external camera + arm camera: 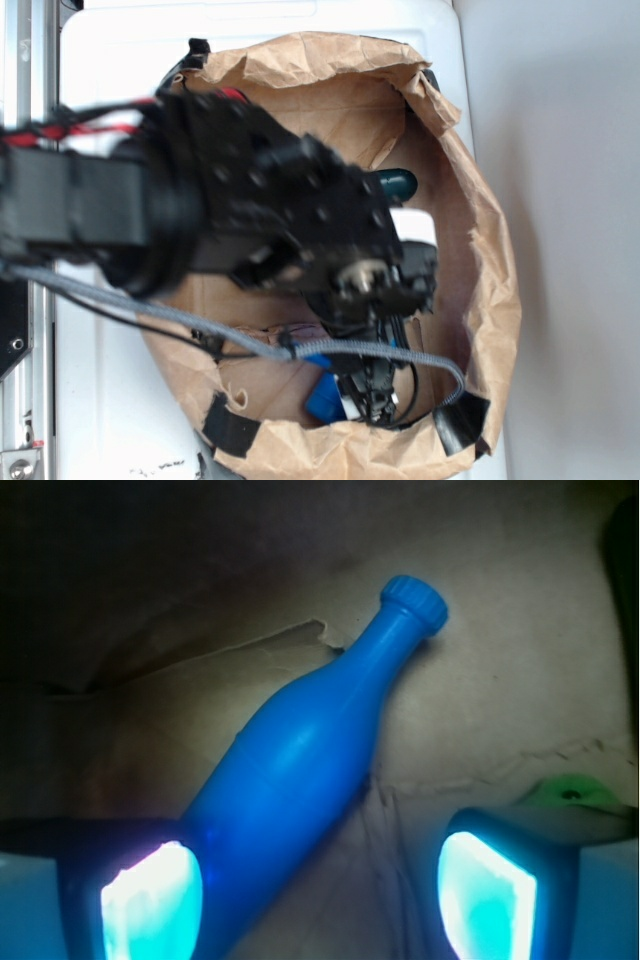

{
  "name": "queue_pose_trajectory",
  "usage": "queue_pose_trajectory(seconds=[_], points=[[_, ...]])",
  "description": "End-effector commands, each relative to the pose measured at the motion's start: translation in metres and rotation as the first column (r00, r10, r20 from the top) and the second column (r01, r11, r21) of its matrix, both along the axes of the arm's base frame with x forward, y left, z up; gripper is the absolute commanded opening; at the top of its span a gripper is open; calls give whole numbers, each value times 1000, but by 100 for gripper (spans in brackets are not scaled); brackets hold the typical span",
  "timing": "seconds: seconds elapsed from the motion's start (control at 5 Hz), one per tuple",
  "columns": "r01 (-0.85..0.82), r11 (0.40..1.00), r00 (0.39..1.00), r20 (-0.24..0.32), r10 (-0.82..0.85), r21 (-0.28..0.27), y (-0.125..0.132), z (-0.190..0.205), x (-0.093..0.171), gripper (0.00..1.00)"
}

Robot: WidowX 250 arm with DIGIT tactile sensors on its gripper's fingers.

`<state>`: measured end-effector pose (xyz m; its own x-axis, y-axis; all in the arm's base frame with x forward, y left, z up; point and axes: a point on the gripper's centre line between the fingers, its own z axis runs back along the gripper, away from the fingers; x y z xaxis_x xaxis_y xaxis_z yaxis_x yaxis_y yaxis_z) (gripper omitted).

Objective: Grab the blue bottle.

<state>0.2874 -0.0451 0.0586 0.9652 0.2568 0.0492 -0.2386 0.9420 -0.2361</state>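
Note:
The blue bottle's lower body (236, 882) leans at a slant against one finger of the robot's gripper, so both fingers should be lined up around its upper body (290, 770) before the gripper closes and lifts.
The blue bottle (300, 770) lies on its side on brown paper, neck and lipped mouth pointing up-right in the wrist view. Its body runs down to the lower left, right beside my left pad (150, 900). The right pad (485, 895) stands well apart from it. My gripper (318, 900) is open, with the bottle's lower body between the fingers. In the exterior view only a small blue patch of the bottle (322, 398) shows under the arm, with the gripper (365, 392) reaching down into the paper bag (480, 260).
The crumpled brown paper bag rises around the gripper on all sides. A dark green oblong object (395, 183) lies at the bag's far side. A green scrap (570, 790) peeks above the right finger. A grey cable (200, 325) crosses the bag.

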Motion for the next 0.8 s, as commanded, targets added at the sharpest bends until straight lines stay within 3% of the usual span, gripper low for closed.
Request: queue_pose_trajectory(seconds=[0.0, 0.2, 0.6], points=[[-5, 997, 998, 60, 1, 80, -26, -16, 24, 100], [-7, 993, 999, 42, 3, 117, -15, -39, 23, 0], [140, 990, 989, 50, -139, -4, 14, 38, 21, 0]])
